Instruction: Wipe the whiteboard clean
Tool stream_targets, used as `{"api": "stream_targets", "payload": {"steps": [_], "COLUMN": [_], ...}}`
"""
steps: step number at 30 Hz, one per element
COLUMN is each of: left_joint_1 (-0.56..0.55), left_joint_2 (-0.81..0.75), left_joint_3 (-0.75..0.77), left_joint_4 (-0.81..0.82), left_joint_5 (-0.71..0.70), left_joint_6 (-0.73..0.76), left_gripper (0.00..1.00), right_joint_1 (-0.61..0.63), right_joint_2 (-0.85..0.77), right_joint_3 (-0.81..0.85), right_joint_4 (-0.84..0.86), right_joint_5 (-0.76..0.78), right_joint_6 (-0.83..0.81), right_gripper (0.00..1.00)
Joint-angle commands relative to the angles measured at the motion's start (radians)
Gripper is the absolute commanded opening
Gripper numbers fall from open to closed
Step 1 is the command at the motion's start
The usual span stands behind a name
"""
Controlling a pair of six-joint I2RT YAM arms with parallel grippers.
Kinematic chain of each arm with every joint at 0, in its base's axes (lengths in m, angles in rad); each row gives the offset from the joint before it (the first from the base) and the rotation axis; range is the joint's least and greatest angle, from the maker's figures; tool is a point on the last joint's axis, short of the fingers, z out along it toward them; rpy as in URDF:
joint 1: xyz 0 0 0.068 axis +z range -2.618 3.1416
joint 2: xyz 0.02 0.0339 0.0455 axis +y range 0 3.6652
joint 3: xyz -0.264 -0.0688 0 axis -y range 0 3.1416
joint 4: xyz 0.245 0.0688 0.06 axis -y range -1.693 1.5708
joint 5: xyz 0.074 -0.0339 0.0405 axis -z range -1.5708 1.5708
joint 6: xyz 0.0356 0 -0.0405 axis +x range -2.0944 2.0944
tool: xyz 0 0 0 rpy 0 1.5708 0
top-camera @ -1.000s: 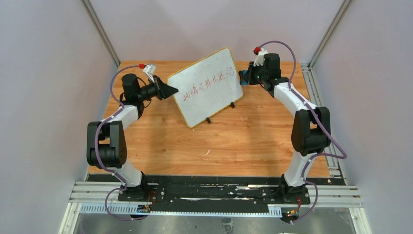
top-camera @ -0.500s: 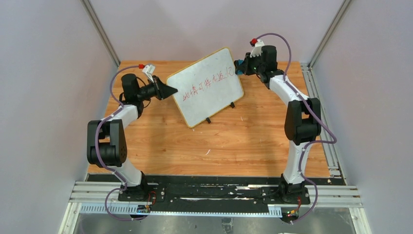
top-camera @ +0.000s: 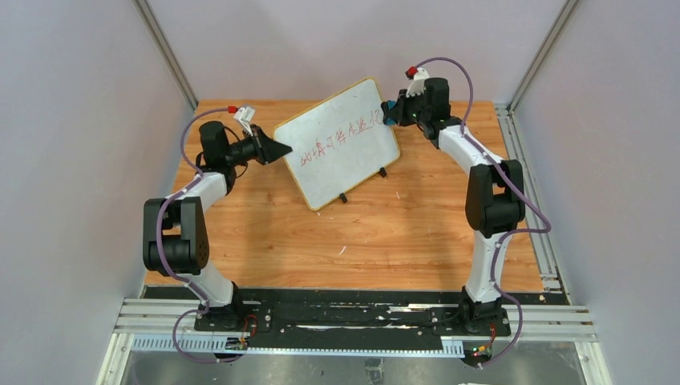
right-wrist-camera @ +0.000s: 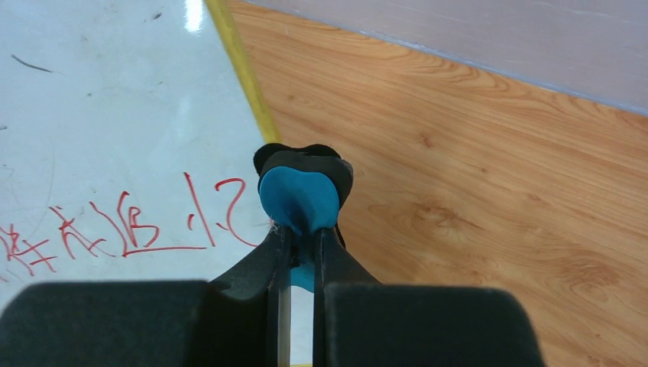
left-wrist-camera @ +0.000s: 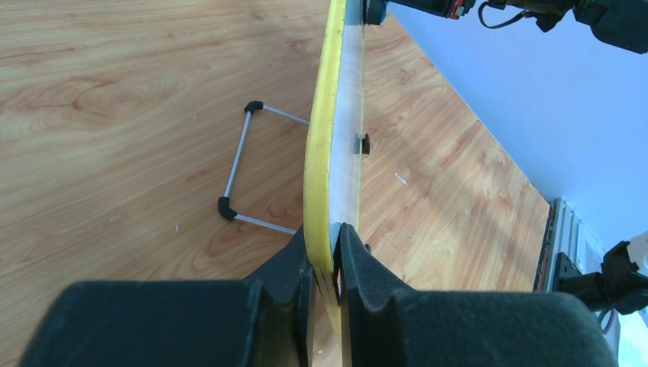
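Note:
The blue eraser sticks out over the yellow frame [right-wrist-camera: 267,128], past the last red character. Next, my right gripper wipes the eraser back inward across that character [right-wrist-camera: 234,211].
The whiteboard [top-camera: 341,140], white with a yellow frame and red handwriting, stands tilted on the wooden table. My left gripper [top-camera: 285,148] is shut on its left edge; the left wrist view shows the yellow frame [left-wrist-camera: 321,153] pinched between the jaws of the left gripper [left-wrist-camera: 327,256]. My right gripper [top-camera: 393,111] is shut on a small blue eraser [right-wrist-camera: 299,200] and holds it at the board's upper right edge, just right of the last red characters [right-wrist-camera: 206,214]. The right gripper [right-wrist-camera: 302,245] shows in the right wrist view.
The board's wire stand [left-wrist-camera: 244,164] and black feet [top-camera: 343,197] rest on the wooden table [top-camera: 401,233]. Grey walls enclose three sides. Metal rails [top-camera: 361,317] run along the near edge.
My right gripper has moved left and up with the eraser, from beside the board to its upper right edge. The left arm and the board have not moved.

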Motion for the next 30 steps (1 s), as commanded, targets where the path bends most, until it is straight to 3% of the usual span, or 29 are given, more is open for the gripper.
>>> {"api": "stream_targets", "payload": {"steps": [1,11,30], "left_joint_1": [0.003,0.003,0.004], "left_joint_2": [0.013,0.020,0.011], "left_joint_3": [-0.013,-0.009,0.010], "left_joint_4": [-0.067,-0.067,-0.143], "left_joint_5": [-0.066,-0.065,-0.043], "left_joint_6": [0.109,0.107,0.148], "left_gripper": [0.00,0.00,0.00], "right_joint_1": [0.079,0.176,0.036], "right_joint_2": [-0.022,-0.052,0.034], "right_joint_3": [-0.025,-0.063,0.111], "right_joint_4": [0.020,0.029,-0.085], "right_joint_5": [-0.007,0.040,0.034], "right_joint_6": [-0.018,-0.044,-0.086], "right_gripper": [0.00,0.01,0.01]}}
